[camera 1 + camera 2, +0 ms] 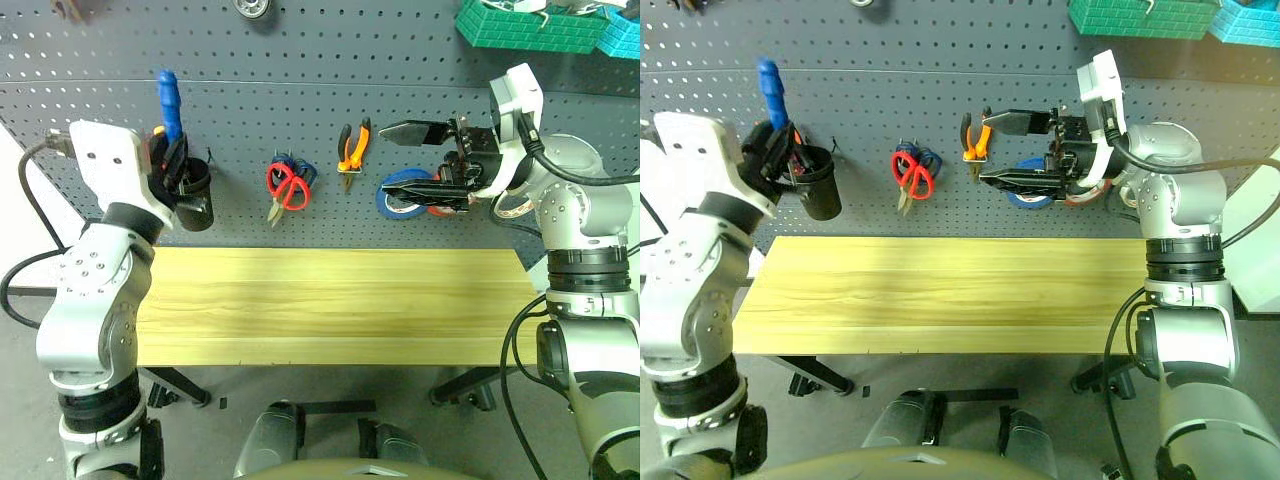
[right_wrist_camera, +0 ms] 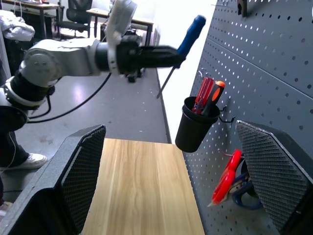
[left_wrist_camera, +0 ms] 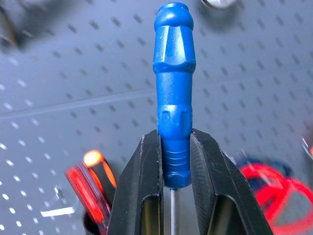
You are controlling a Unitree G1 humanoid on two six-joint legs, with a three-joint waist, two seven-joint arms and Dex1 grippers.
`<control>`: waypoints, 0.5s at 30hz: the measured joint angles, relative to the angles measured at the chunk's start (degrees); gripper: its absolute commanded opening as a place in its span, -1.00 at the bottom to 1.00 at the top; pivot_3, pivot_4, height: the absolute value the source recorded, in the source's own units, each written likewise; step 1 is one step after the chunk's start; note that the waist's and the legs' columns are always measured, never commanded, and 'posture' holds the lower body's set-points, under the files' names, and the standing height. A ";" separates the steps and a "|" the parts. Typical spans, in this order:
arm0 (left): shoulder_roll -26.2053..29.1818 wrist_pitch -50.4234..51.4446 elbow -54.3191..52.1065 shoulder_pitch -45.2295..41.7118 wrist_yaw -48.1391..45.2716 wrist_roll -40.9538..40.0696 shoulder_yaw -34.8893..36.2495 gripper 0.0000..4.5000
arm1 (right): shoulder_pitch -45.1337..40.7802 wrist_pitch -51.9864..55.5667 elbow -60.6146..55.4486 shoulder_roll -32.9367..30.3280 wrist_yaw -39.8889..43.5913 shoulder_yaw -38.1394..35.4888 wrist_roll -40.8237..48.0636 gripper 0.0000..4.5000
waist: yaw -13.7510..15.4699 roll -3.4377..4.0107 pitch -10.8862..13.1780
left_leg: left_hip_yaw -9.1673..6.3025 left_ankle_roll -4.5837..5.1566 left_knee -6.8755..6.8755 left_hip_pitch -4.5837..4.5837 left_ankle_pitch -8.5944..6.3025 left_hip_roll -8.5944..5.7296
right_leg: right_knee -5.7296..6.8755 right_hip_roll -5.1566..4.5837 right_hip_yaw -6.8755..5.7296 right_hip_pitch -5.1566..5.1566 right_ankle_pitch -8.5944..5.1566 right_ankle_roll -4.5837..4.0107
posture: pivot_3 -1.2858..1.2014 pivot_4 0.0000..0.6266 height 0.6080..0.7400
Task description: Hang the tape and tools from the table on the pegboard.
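Note:
The blue-handled screwdriver's metal rod [image 2: 167,82] points down, free of my fingers. My left gripper keeps going to the black cup's opening [image 2: 199,109] and lets go of the screwdriver inside.
My left gripper [image 1: 168,165] is shut on the blue-handled screwdriver [image 1: 168,102], which it holds handle-up in front of the pegboard [image 1: 300,70], just above the black cup [image 1: 193,195]. In the left wrist view both fingers [image 3: 146,186] clamp the base of the handle [image 3: 174,83]. The red-handled scissors [image 1: 288,186] and the orange-handled pliers [image 1: 353,146] hang on the pegboard. My right gripper [image 1: 410,158] is open and empty, pointing sideways along the board in front of a blue roll [image 1: 398,203]. The whitish tape [image 1: 512,207] hangs partly hidden behind my right arm. The table [image 1: 330,310] is bare.
The black cup [image 2: 194,126] hangs on a hook and holds red and orange screwdrivers [image 2: 208,95]. A red-orange roll [image 1: 441,207] hangs beside the blue one. A green bin [image 1: 520,25] and a teal bin [image 1: 622,35] hang at the board's upper right.

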 measured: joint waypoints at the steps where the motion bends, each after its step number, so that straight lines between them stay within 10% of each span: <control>1: -0.03 -1.79 2.46 -1.46 0.29 0.70 -0.30 -0.82 | 0.00 -0.07 0.00 0.00 -0.13 0.00 -0.01 1.00 | 0.04 -0.01 -0.10 | 0.01 0.00 -0.04 0.02 0.00 0.00 | -0.01 0.00 0.00 -0.01 0.00 0.00 | 0.23 -0.98 1.00; 15: 2.39 -28.53 35.53 -11.48 -1.44 10.85 -4.27 -0.82 | 0.03 -0.40 -0.09 0.06 -2.50 0.04 -0.20 1.00 | 0.22 0.02 -0.21 | 0.05 0.00 -0.12 0.02 0.00 0.01 | -0.01 -0.01 0.00 -0.06 0.00 0.00 | 0.22 -0.91 1.00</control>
